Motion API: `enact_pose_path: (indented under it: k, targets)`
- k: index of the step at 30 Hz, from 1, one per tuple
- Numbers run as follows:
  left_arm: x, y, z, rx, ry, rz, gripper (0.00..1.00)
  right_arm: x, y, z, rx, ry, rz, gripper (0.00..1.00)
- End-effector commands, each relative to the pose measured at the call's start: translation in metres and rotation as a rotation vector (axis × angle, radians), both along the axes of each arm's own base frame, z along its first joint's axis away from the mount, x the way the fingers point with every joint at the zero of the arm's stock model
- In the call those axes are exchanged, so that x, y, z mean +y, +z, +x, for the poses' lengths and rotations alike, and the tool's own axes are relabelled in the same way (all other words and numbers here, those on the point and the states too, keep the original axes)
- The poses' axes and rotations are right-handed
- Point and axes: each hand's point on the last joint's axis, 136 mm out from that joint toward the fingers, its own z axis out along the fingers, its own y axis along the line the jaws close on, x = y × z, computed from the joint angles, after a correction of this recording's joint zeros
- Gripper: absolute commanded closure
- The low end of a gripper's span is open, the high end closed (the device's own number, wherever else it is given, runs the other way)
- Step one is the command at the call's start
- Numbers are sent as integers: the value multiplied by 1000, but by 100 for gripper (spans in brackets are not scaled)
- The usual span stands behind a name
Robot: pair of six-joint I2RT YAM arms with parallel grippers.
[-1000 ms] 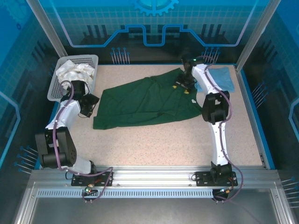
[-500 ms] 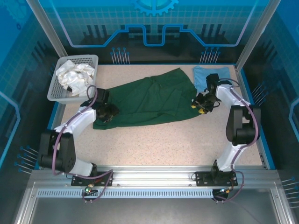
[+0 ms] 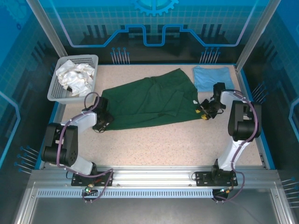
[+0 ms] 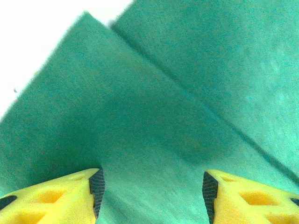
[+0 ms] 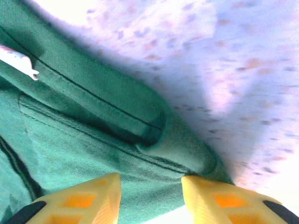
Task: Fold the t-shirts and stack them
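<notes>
I should use both my grippers to pull the dark green t-shirt's front edge (image 3: 156, 125) level toward the tabletop in front (image 3: 152, 142) before I fold, because that edge slants back at my right gripper.
The dark green t-shirt (image 3: 149, 100) lies spread across the middle of the table. Its cloth (image 4: 187, 84) lies flat below my left gripper. The light blue t-shirt (image 3: 212, 78) lies folded at the back right. My left gripper (image 3: 100, 122) sits low over the green shirt's front left corner. It (image 4: 152, 186) is open, with green cloth showing between its pads (image 4: 96, 186). My right gripper (image 3: 202, 112) is at the shirt's right edge. It (image 5: 150, 184) is open too, with a hemmed edge of the green shirt (image 5: 93, 140) between its yellow fingers (image 5: 93, 198). A white label (image 5: 16, 60) shows on that cloth.
A white mesh basket (image 3: 55, 91) holding white cloth (image 3: 74, 77) stands at the back left. Blue walls close in the speckled table (image 3: 163, 144). Bare tabletop lies in front of the green shirt.
My left gripper came from beside the basket onto the shirt's front left corner. My right gripper swung from the shirt's back edge to its right edge, uncovering the blue shirt.
</notes>
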Motion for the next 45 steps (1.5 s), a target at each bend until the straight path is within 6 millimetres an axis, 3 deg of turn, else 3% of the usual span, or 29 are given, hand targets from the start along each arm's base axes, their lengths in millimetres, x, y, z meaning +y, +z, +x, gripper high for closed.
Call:
enact_pose_path:
  k: [1,4,7,10,13,15,19,23,28,31,34,36,45]
  targets:
    - [16,-1,-9,15,40,60,39,-25,-19,-32,89,-120,-40,59]
    - [13,6,-5,-15,41,33,33,-33,-10,-41,56,-171,-21,58]
    - [9,22,1,-52,32,7,29,-34,12,-48,-5,-172,-45,47]
    - [-2,45,5,-110,4,-33,27,-29,38,-53,-77,-144,-105,43]
    - [-24,71,9,-170,-86,-51,27,-7,59,-53,-151,-51,-156,44]
    - [-44,81,10,-187,-155,-82,33,15,64,-51,-174,30,-174,45]
    - [-85,77,11,-187,-274,-122,38,49,56,-39,-193,136,-170,57]
    - [-107,44,19,-122,-324,-157,39,55,29,-31,-122,142,-164,64]
    - [-94,-5,17,-4,-315,-79,39,59,-3,-42,-8,143,-146,65]
    - [-82,-19,3,25,-274,-63,39,59,-12,-60,15,127,-149,65]
    - [-69,-19,-14,35,-238,-34,39,62,-8,-77,22,139,-162,63]
    - [-63,-16,-27,29,-228,-26,38,62,-12,-100,48,143,-160,63]
    - [-53,-6,-78,5,-204,-69,38,68,-11,-163,88,148,-133,61]
